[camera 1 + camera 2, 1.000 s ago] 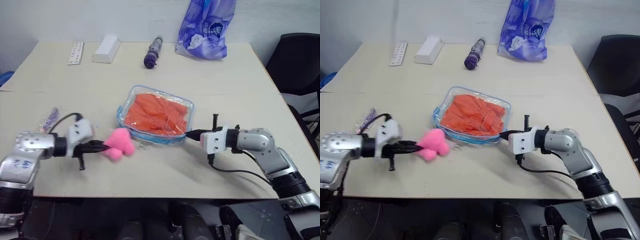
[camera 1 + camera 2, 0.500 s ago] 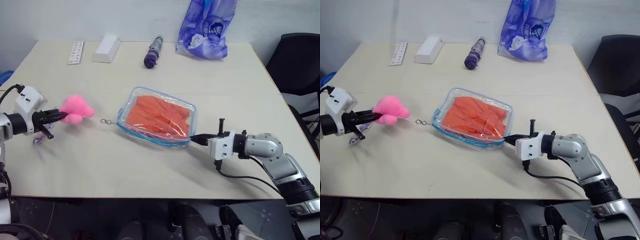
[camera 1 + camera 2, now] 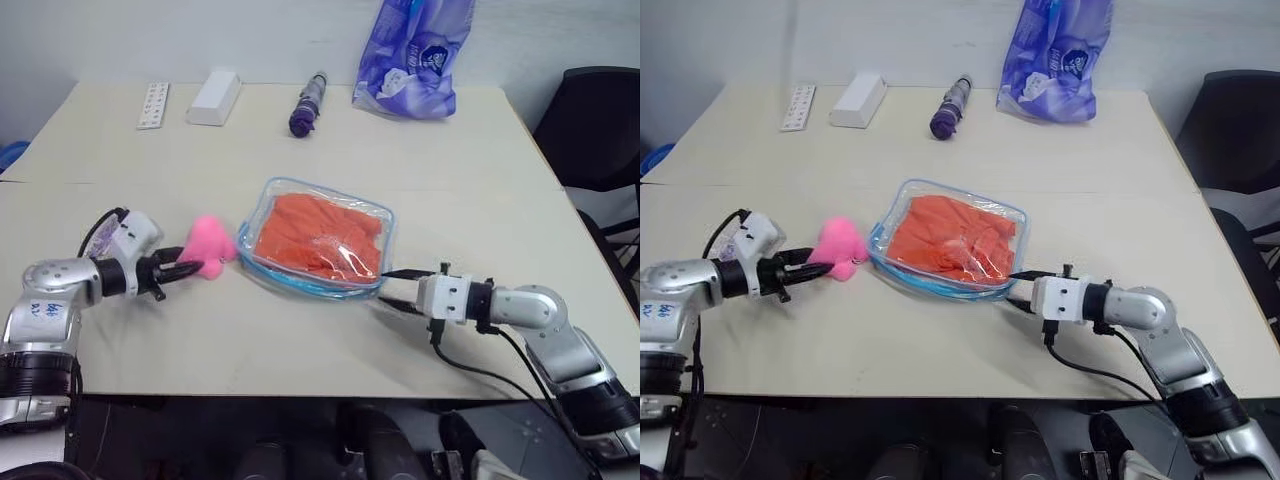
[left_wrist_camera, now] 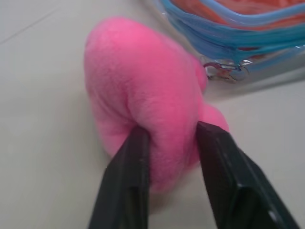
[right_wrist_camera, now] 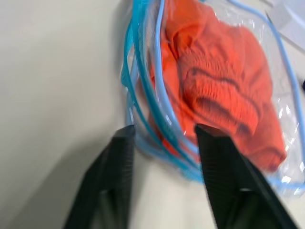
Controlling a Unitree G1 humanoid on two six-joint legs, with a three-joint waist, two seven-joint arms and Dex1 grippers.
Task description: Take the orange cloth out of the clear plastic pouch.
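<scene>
The orange cloth (image 3: 315, 236) will slide out still folded together when I pull it, because the gathered cuff (image 5: 220, 98) is tucked over the folded bundle.
The clear plastic pouch (image 3: 372, 215), piped in light blue, lies flat at the table's middle with the orange cloth (image 3: 315, 235) folded inside it. Its pink pompom (image 3: 210, 250) rests on the table just left of the pouch. My left gripper (image 3: 188, 268) has its fingers pressed into both sides of the pompom (image 4: 143, 95). My right gripper (image 3: 385, 288) sits at the pouch's near right corner, open. In the right wrist view the pouch's blue edge (image 5: 136, 71) lies between its spread fingers, with the cloth (image 5: 224, 81) behind it.
At the table's back stand a purple-blue printed plastic bag (image 3: 410, 55), a dark purple cylinder (image 3: 307, 105), a white box (image 3: 213, 97) and a white strip (image 3: 152, 105). A small wrapper (image 3: 100, 232) lies by my left arm. A black chair (image 3: 600, 120) stands at the right.
My left gripper carried the pompom far out to the left, then back beside the pouch. My right gripper's jaws have spread and let go of the pouch corner.
</scene>
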